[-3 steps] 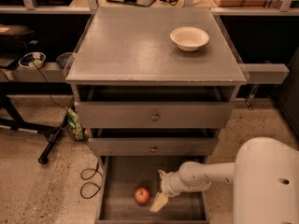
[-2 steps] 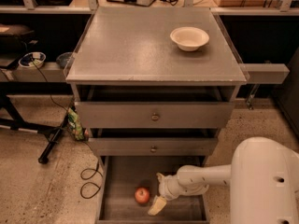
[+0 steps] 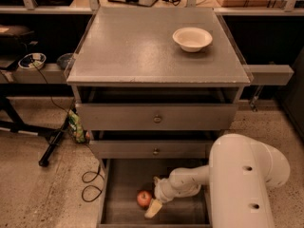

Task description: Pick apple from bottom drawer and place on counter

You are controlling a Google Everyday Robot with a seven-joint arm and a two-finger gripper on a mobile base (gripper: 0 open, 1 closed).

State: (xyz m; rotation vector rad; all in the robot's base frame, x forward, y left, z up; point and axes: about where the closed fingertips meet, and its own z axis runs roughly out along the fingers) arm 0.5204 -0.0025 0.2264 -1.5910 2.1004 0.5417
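Observation:
I should move toward the drawer's front and then come across the apple's middle (image 3: 144, 198) before I close, because the apple sits only at the opening of my gripper's fingers (image 3: 153, 195).
The apple (image 3: 144, 198) is small, red with an orange patch, and lies on the floor of the open bottom drawer (image 3: 118, 189), toward its front. My gripper (image 3: 154, 199) reaches down into the drawer from the right and sits right beside the apple on its right side. One pale fingertip (image 3: 153, 209) shows just in front of and right of the apple; the other finger (image 3: 156, 180) shows behind it. The counter (image 3: 142, 42) is the broad grey top of the cabinet above.
A shallow white bowl (image 3: 192, 38) stands at the counter's back right. Two drawer fronts with round knobs (image 3: 157, 119) lie above the open drawer. My white arm (image 3: 242, 184) fills the lower right. Cables (image 3: 90, 184) and a black stand leg (image 3: 54, 141) lie on the floor at left.
My gripper has slid left along the drawer floor toward the apple and now sits against its right side. The apple has not moved.

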